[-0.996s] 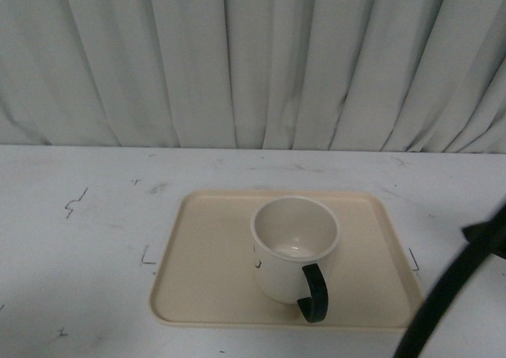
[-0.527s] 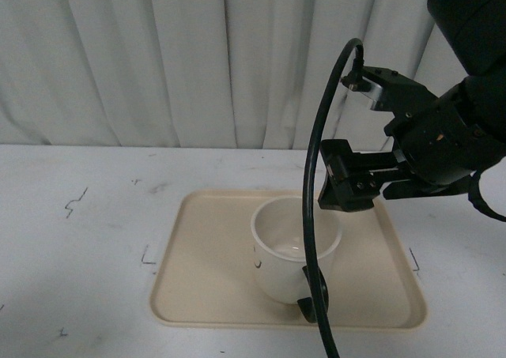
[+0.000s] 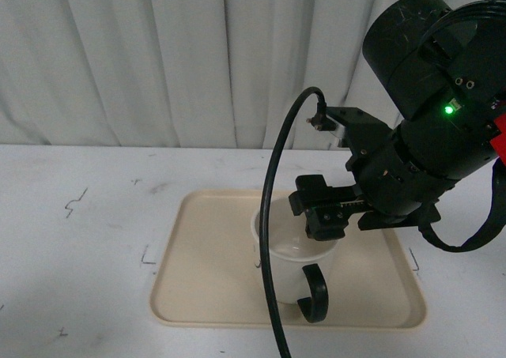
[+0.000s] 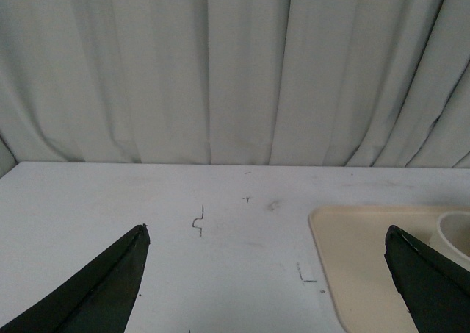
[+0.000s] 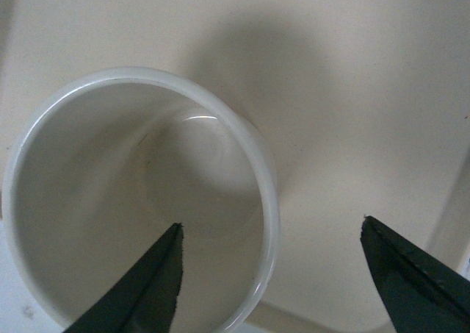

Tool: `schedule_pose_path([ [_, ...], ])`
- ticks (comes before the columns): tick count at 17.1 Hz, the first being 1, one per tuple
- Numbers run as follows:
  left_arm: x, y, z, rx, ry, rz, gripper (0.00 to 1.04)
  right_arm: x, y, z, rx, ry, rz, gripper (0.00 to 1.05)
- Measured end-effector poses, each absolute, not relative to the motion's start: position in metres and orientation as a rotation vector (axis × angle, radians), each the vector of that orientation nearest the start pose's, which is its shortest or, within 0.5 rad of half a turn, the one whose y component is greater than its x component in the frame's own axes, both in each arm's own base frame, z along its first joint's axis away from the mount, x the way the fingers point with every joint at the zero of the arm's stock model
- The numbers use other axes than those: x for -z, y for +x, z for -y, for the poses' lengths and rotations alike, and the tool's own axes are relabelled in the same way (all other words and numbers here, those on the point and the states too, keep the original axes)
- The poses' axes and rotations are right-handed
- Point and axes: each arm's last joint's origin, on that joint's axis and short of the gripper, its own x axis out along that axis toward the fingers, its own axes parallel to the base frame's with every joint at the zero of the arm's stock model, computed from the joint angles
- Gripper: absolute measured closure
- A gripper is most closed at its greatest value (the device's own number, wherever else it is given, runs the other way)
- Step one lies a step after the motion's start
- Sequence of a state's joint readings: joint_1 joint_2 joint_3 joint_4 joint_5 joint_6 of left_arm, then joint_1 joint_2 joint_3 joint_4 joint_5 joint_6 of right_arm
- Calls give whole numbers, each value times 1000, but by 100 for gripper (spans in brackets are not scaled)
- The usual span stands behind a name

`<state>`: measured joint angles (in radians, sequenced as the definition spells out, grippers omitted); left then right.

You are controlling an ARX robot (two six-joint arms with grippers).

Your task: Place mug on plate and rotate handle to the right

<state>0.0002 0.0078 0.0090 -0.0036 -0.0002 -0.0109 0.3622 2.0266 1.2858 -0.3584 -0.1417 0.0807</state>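
Note:
A thin dark stroke shows around the white mug's side. The mug's hidden smiley face will come to the front when I turn the mug.
The white mug stands upright on the beige plate. Its black handle points toward the front edge, slightly right. My right gripper hangs open just above the mug's rim and hides its far side. In the right wrist view the gripper straddles the rim: one finger is over the mug's empty inside, the other over the plate. My left gripper is open and empty over the table, left of the plate. A sliver of the mug shows there. The smiley face is hidden.
A black cable from the right arm arcs down in front of the mug. The white table carries small pen marks. A grey curtain hangs behind the table.
My right arm has swung in from the right edge and come down over the mug with its jaws open. The mug and plate have not moved.

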Motion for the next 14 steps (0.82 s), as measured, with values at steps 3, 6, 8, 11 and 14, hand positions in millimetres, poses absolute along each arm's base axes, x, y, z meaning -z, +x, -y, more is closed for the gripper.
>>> schedule_pose_path([
  [3,-166,98,0,-1,-11,-2,7,-129,373,-148,-393,-56,-1136,62],
  [6,-166,98,0,0,-11,-2,7,-128,371,-147,-393,-71,-1159,95],
  [8,-166,98,0,-1,-11,-2,7,-139,377,-139,-431,-103,-1160,102],
  [11,-166,98,0,0,-11,-3,7,-162,387,-121,-581,-328,-1082,102],
  [14,-166,98,0,0,-11,-2,7,-171,429,-145,-1179,-834,-899,102],
])
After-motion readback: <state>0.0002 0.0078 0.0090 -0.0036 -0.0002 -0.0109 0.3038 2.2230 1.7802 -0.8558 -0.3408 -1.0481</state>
